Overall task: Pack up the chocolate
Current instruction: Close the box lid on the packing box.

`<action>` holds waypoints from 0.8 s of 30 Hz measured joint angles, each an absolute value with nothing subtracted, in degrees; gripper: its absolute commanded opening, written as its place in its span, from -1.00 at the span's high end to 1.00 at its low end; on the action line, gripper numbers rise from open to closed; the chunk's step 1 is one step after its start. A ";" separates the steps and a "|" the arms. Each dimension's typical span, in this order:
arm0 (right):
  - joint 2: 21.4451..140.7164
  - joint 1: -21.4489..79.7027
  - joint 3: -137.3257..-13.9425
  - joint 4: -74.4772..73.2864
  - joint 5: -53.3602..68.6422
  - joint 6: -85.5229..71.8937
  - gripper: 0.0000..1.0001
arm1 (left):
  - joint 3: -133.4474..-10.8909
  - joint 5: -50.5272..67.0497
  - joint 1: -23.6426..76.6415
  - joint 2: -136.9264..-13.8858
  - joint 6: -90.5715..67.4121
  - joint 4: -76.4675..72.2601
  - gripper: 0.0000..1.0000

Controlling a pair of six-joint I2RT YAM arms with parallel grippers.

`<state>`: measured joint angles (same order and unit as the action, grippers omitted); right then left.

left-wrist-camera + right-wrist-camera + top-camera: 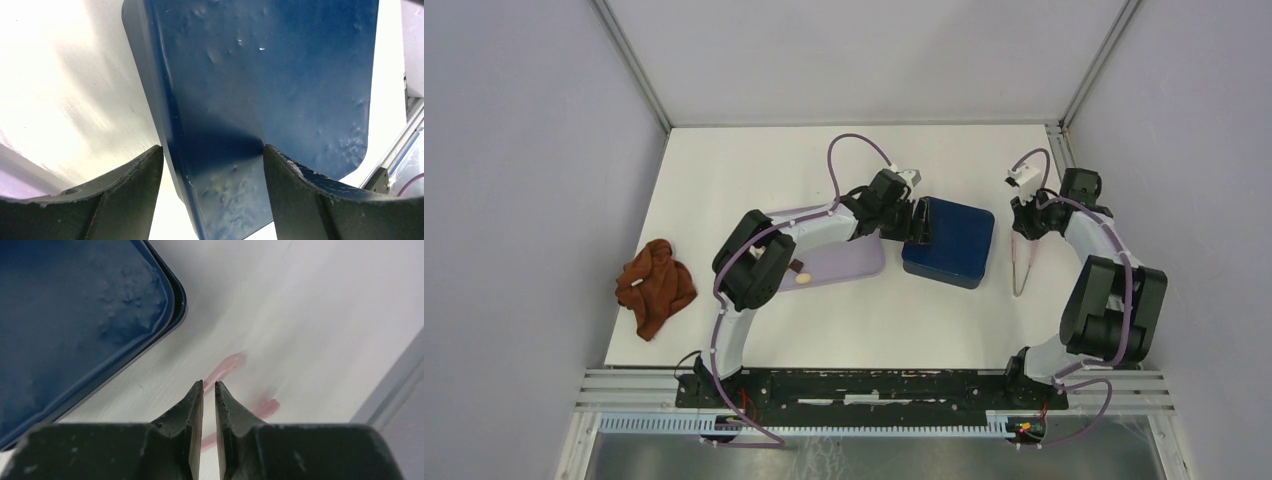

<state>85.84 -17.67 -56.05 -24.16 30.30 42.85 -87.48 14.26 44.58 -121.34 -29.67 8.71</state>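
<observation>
The base of the dark blue box is visible under the lid's corner (179, 305), so the robot's right gripper should move over to the box's near edge (942, 274) and push the lid outward.
Two pieces of chocolate show on the lavender tray (854, 262): a cream oval one (803, 279) and a dark brown one (796, 266), partly under my left arm. My left gripper (917, 222) (213, 150) is open at the left edge of the closed dark blue box (948, 240) (260, 65); the box's rim runs between its fingers. My right gripper (1025, 222) (209, 385) hangs above the pink tongs (1022, 265) (227, 365), which lie on the table. Its jaws stand a thin slit apart with nothing between them.
A reddish-brown cloth (655, 285) lies crumpled at the table's left edge. The blue box's corner (75, 325) is just left of my right gripper. Walls and a metal frame close in the table at the back and right.
</observation>
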 measured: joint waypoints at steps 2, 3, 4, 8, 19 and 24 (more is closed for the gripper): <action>88.90 -16.14 -56.31 -23.81 27.81 40.58 0.62 | -87.48 14.55 44.47 -121.34 -29.67 8.71 -0.56; 90.74 -15.29 -56.84 -23.97 26.98 39.55 0.62 | -87.48 14.74 44.40 -121.34 -29.67 8.71 -0.56; 92.16 -14.61 -57.36 -24.08 26.48 38.83 0.62 | -87.48 15.05 44.36 -121.34 -29.67 8.71 -0.56; 97.65 -12.34 -60.77 -25.63 27.14 36.75 0.58 | -87.44 15.38 44.36 -121.34 -29.69 8.69 -0.56; 106.30 -10.09 -68.14 -34.81 37.39 37.80 0.52 | -83.66 15.25 44.10 -119.28 -31.55 7.88 -0.55; 106.54 -7.79 -68.36 -36.32 38.35 38.52 0.34 | -78.70 12.99 43.94 -115.77 -34.79 7.05 -0.55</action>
<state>106.54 -7.79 -68.36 -36.32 38.35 38.52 -78.70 12.99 43.94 -115.77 -34.79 7.05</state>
